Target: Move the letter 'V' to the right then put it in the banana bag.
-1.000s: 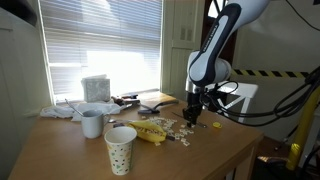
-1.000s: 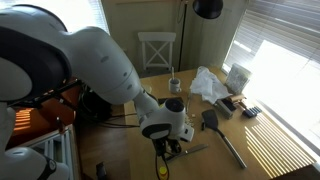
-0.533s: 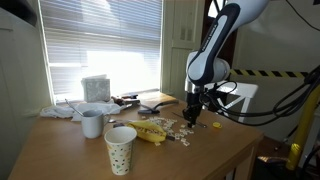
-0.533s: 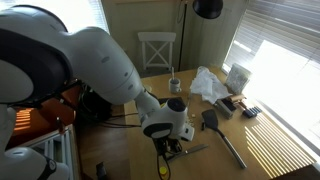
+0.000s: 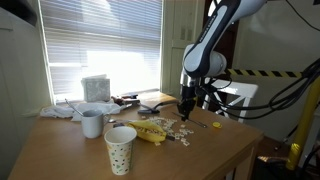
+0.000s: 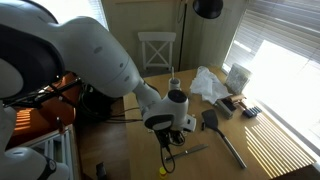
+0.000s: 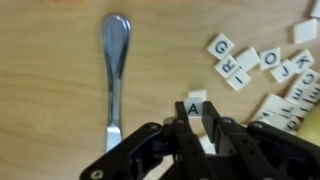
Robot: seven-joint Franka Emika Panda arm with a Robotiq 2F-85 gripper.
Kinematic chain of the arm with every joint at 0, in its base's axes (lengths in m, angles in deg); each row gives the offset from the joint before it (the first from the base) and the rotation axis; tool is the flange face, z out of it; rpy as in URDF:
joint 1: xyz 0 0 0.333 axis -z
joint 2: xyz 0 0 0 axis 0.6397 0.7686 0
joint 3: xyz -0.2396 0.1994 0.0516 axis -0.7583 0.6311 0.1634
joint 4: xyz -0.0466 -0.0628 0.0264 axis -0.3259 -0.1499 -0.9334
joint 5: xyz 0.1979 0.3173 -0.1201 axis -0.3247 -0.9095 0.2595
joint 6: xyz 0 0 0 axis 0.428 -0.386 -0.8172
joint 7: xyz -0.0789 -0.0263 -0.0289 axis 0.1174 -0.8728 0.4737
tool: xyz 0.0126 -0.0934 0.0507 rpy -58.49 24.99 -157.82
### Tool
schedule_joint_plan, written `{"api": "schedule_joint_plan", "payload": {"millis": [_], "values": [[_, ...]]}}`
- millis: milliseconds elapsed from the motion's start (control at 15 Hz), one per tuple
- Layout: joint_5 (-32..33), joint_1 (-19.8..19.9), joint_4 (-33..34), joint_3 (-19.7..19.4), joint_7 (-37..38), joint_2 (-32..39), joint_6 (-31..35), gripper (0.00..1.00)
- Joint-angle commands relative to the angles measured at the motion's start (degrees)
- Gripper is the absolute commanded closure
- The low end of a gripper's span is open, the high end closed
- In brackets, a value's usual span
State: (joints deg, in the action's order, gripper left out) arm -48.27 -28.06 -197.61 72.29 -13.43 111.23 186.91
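I should go on moving the letter A (image 7: 194, 105) toward the yellow banana bag (image 5: 149, 131), because it hangs clear above the loose tiles. My gripper should then let go of it over the bag's opening.
My gripper (image 7: 197, 112) is shut on a small white letter tile (image 7: 196, 103) whose mark reads as an "A" here, or a "V" seen inverted. In both exterior views the gripper (image 5: 186, 107) (image 6: 174, 136) hangs a little above the wooden table. The yellow banana bag (image 5: 150, 130) lies on the table to the left of the gripper in an exterior view, with loose letter tiles (image 5: 177, 128) between them. Several more tiles (image 7: 252, 66) lie at the right of the wrist view.
A metal table knife (image 7: 115, 62) lies left of the held tile. A dotted paper cup (image 5: 120, 149) stands at the table's front and a white mug (image 5: 92, 123) behind it. A black spatula (image 6: 224, 136) and white bags (image 6: 207, 84) lie further back. The table edge (image 5: 225, 160) is close.
The gripper has lifted slightly and shifted toward the banana bag, with the tile still between its fingers. Nothing else on the table has moved.
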Motion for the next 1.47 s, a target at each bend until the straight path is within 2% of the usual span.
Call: {"api": "schedule_joint_plan", "payload": {"millis": [0, 200, 467, 800, 1000, 1200, 1267, 1333, 1400], "values": [[-5.8, 4.0, -0.7, 8.6, -9.7, -4.7, 1.0, 0.95], [-10.1, 6.0, 1.5, 15.2, -18.6, -4.6, -0.6, 0.95], [-12.6, 6.3, 4.1, 18.9, -25.9, -2.3, -4.4, 0.95], [-14.4, 5.5, 7.3, 19.2, -31.8, 1.5, -10.0, 0.95], [-13.1, 3.6, 10.1, 17.5, -32.0, 4.1, -12.2, 0.95], [-13.4, 3.3, 12.9, 17.4, -32.3, 6.2, -14.3, 0.95], [-13.7, 3.3, 13.7, 17.5, -32.3, 6.8, -15.0, 0.83], [-13.6, 3.1, 14.5, 17.4, -32.1, 7.2, -15.4, 0.53], [-13.3, 2.7, 15.1, 16.9, -31.6, 7.6, -15.2, 0.52]]}}
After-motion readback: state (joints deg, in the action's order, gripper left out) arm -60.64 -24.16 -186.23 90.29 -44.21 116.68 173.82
